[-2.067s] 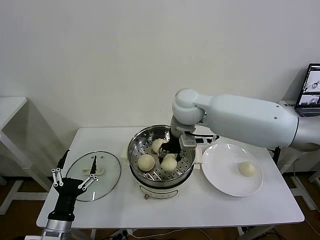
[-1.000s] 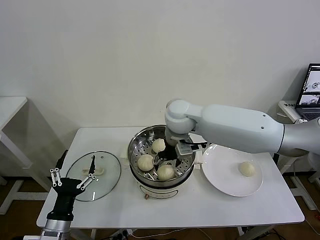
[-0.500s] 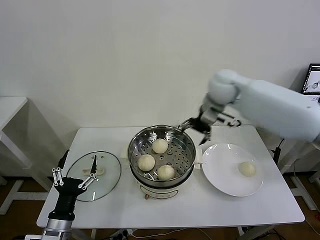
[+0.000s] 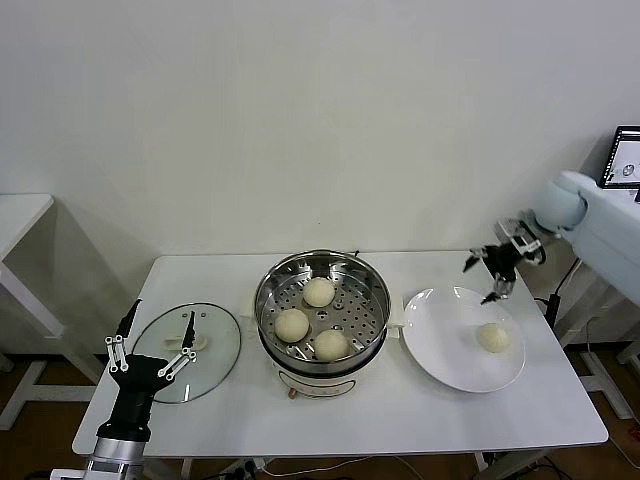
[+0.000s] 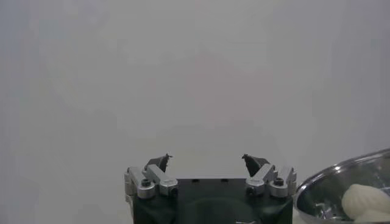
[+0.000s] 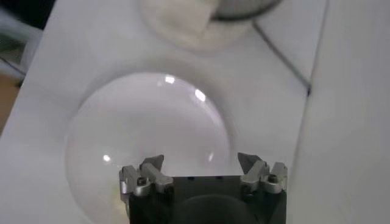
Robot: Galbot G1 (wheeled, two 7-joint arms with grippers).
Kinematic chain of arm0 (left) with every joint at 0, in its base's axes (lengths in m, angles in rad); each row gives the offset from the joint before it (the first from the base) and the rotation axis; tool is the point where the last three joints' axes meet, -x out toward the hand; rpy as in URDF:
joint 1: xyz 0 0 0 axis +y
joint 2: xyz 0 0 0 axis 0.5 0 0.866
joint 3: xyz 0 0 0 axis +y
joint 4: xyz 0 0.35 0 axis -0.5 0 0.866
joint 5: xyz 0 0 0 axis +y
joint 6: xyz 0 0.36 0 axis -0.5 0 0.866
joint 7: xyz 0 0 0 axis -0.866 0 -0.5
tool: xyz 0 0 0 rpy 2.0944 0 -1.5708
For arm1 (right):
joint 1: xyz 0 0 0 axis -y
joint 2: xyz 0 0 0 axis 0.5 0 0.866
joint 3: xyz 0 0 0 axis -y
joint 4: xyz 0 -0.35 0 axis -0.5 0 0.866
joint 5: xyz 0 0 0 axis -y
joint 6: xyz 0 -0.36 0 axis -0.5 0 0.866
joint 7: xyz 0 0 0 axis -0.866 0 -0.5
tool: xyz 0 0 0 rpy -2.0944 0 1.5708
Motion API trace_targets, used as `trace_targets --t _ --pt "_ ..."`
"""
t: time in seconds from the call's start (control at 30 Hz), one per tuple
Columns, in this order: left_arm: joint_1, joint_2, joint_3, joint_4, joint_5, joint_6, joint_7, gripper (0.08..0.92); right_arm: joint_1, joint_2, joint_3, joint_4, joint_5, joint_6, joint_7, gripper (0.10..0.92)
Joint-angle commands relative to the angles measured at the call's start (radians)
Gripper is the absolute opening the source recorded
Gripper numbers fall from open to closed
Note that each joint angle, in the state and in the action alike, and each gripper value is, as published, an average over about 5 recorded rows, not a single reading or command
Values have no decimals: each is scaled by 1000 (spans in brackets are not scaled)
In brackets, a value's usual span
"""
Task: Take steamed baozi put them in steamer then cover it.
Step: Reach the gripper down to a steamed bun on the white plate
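My right gripper is going down with its fingers wide open and the last baozi alone (image 4: 493, 338) on the white plate. It should keep going down and close around the baozi's sides.
The shiny steamer (image 4: 275, 282) stands mid-table with three cream baozi (image 4: 319, 291) on its perforated tray. A fourth baozi (image 4: 493, 337) lies on the white plate (image 4: 440, 340) to its right. The glass cover (image 4: 215, 330) with its white handle lies flat on the table to the left. My right gripper (image 4: 488, 270) is open and empty, in the air above the plate's far edge; the right wrist view shows it (image 6: 200, 162) over the plate (image 6: 146, 122). My left gripper (image 4: 150, 345) is open and empty, parked at the table's front left by the cover, and it also shows in the left wrist view (image 5: 207, 159).
A laptop (image 4: 626, 160) stands off the table at the far right. A small white table (image 4: 20, 215) stands at the far left. The steamer's rim (image 5: 341, 176) with a baozi shows in the left wrist view.
My right gripper has released the third baozi in the steamer, risen out and swung right to above the plate. The left arm has not moved.
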State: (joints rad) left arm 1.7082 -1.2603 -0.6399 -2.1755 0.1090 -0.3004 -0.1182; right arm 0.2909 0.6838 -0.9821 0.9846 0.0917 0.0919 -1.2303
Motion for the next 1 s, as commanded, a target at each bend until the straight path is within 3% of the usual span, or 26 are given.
trace_targets --t 0.03,0.73,1.0 --pt "7 0 -4 -1 1 -2 1 823 -188 -11 74 -152 -56 -79 30 823" --pt "21 -6 -1 6 24 -1 -9 823 -266 80 151 -225 -121 -74 59 819" --pt "19 -6 -3 6 19 -2 -9 823 -240 70 131 -203 -124 -69 61 683"
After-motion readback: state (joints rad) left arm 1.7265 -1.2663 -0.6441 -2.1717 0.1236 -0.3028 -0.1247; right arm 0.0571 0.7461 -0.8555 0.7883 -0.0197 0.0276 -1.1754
